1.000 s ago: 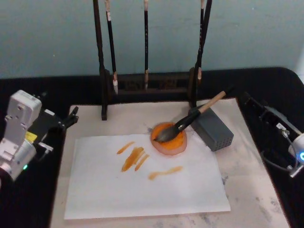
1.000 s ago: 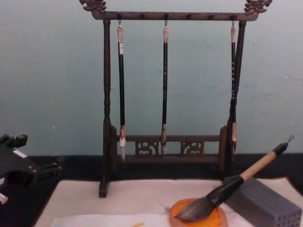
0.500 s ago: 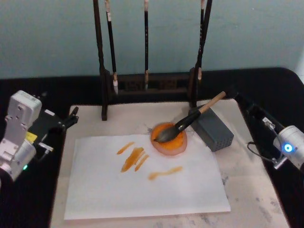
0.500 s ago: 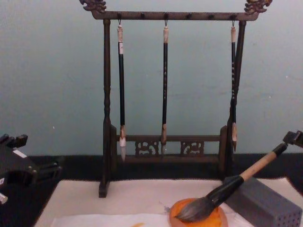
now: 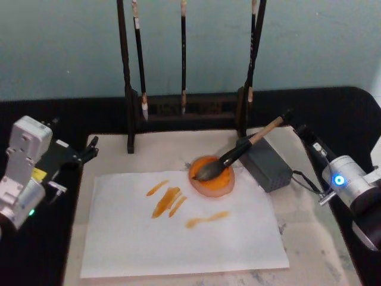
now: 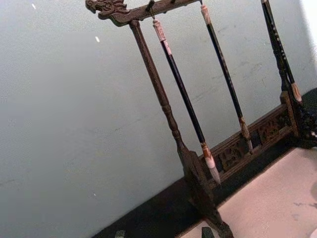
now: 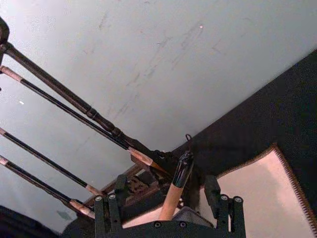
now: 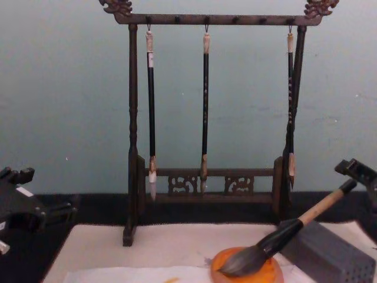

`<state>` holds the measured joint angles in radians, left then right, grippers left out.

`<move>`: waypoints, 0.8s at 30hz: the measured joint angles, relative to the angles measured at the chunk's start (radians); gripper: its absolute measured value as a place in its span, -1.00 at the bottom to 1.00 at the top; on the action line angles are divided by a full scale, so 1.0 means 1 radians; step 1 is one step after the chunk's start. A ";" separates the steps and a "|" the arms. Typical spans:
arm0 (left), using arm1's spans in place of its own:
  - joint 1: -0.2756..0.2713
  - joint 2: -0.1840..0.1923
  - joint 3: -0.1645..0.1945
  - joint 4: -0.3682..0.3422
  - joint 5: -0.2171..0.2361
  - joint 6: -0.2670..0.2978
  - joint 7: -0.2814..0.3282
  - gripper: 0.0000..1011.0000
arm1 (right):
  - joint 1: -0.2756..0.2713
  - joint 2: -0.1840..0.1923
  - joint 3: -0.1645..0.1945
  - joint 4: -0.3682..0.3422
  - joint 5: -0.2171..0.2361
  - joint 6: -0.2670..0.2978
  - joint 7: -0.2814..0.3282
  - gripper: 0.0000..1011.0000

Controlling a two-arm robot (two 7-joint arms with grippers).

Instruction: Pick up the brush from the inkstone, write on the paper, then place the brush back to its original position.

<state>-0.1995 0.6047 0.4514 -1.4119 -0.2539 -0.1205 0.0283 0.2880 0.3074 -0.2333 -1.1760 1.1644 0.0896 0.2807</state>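
Note:
I expect the brush (image 8: 285, 234) to come loose right away when I lift its handle, because the bushy head (image 8: 244, 261) is lying on top of the open orange inkstone.
The brush (image 5: 241, 149) lies with its bushy head in the orange inkstone (image 5: 215, 183) and its pale handle slanting up over the grey block. My right gripper (image 5: 299, 130) is open at the handle's looped end. In the right wrist view its fingers (image 7: 212, 188) stand on either side of the handle (image 7: 173, 194), apart from it. The chest view has the same gripper (image 8: 358, 171) at the right edge, by the upper end of the brush (image 8: 294, 227)'s handle. The white paper (image 5: 178, 238) carries orange strokes. My left gripper (image 5: 89, 149) rests open at the table's left side.
A grey perforated block (image 5: 268, 164) props the handle. A dark wooden rack (image 5: 184, 107) with three thin hanging brushes stands at the back and also appears as the rack (image 6: 163, 99) in the left wrist view. A cream mat (image 5: 309, 238) lies under the paper.
My right arm has swung in from the right edge toward the brush's looped end. The brush, the inkstone and the left arm have not moved.

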 joint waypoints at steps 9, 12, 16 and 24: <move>0.000 0.000 0.000 0.000 0.000 0.000 0.000 0.98 | 0.017 -0.019 -0.016 0.032 0.052 0.010 0.016 0.98; 0.000 0.000 0.000 0.000 0.000 0.000 0.000 0.98 | 0.028 -0.018 -0.028 0.047 0.064 0.023 0.016 0.98; 0.000 0.000 0.000 0.000 0.000 0.000 0.000 0.98 | 0.039 -0.013 -0.039 0.058 0.067 0.031 0.015 0.98; 0.000 0.000 0.000 0.000 0.000 0.000 0.000 0.98 | 0.066 0.009 -0.079 0.079 0.053 0.046 0.013 0.98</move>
<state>-0.1995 0.6047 0.4514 -1.4120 -0.2539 -0.1205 0.0283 0.3541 0.3167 -0.3126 -1.0973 1.2172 0.1354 0.2935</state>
